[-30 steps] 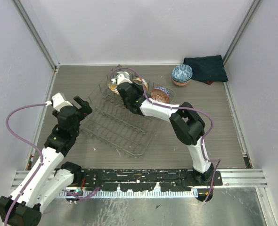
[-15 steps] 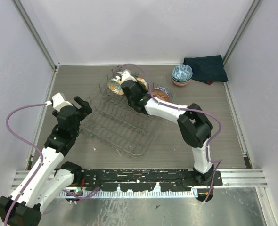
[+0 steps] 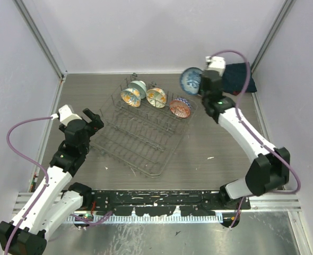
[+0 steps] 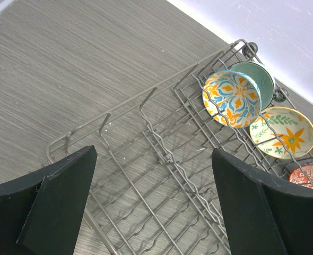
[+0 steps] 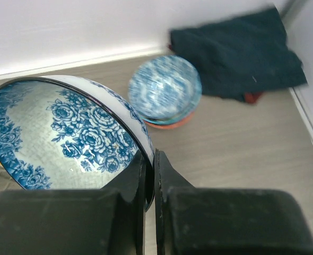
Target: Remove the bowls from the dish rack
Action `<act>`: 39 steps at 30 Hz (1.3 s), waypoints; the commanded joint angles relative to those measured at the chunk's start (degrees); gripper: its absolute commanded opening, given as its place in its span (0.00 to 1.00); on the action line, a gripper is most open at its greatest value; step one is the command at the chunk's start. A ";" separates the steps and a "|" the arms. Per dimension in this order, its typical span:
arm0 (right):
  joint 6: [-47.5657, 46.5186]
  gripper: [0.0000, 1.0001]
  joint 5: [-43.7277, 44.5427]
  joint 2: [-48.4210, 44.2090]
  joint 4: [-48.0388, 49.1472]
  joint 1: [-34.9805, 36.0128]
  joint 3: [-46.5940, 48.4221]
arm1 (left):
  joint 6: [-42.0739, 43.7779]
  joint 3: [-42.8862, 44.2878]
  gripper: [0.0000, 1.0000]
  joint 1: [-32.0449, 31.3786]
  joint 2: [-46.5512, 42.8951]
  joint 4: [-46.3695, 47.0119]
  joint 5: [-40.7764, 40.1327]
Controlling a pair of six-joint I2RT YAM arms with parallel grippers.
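I should go on carrying the blue-flowered bowl (image 3: 191,81) with my right gripper to the table (image 3: 207,119) in front of the stacked bowls, because the blue-flowered bowl is clear of the rack and the table there is open.
The wire dish rack (image 3: 140,139) lies mid-table. Along its far side stand several bowls: an orange-and-blue one (image 3: 129,96), a mint one (image 3: 140,87), a yellow one (image 3: 156,98) and a red one (image 3: 180,108). My right gripper (image 3: 201,85) is shut on the rim of a blue-flowered bowl (image 3: 190,79), held tilted in the air at the back right. In the right wrist view this bowl (image 5: 66,133) hangs near a stack of bowls (image 5: 164,90) on the table. My left gripper (image 3: 93,121) stands open over the rack's left edge (image 4: 162,153), holding nothing.
A dark folded cloth (image 3: 240,77) lies in the back right corner, just right of the stacked bowls. Walls with metal posts close the table on three sides. The right arm's purple cable (image 3: 236,56) arches above the cloth.
My right gripper has lifted the blue-flowered bowl out of the rack and swung it right, to the back right corner near the stacked bowls. The left arm has not moved.
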 commanded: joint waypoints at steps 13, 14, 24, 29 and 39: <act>25.34 0.01 -28.58 -6.80 -0.09 -26.29 -20.15 | 0.33 0.51 0.98 -0.12 -0.43 1.86 -0.49; 25.74 0.00 -29.77 -5.85 0.53 -27.21 -20.54 | 0.33 0.51 0.98 -0.12 -0.47 1.90 -0.44; 25.43 0.01 -31.88 2.39 3.42 -29.82 -21.11 | 0.30 0.51 0.98 -0.12 -0.39 1.90 -0.58; 25.88 0.00 -31.02 4.82 4.13 -30.42 -20.39 | 0.33 0.51 0.98 -0.18 -0.43 1.86 -0.57; 26.49 0.01 -31.72 10.93 2.80 -31.17 -15.49 | 0.33 0.47 0.98 -0.12 -0.51 1.83 -0.58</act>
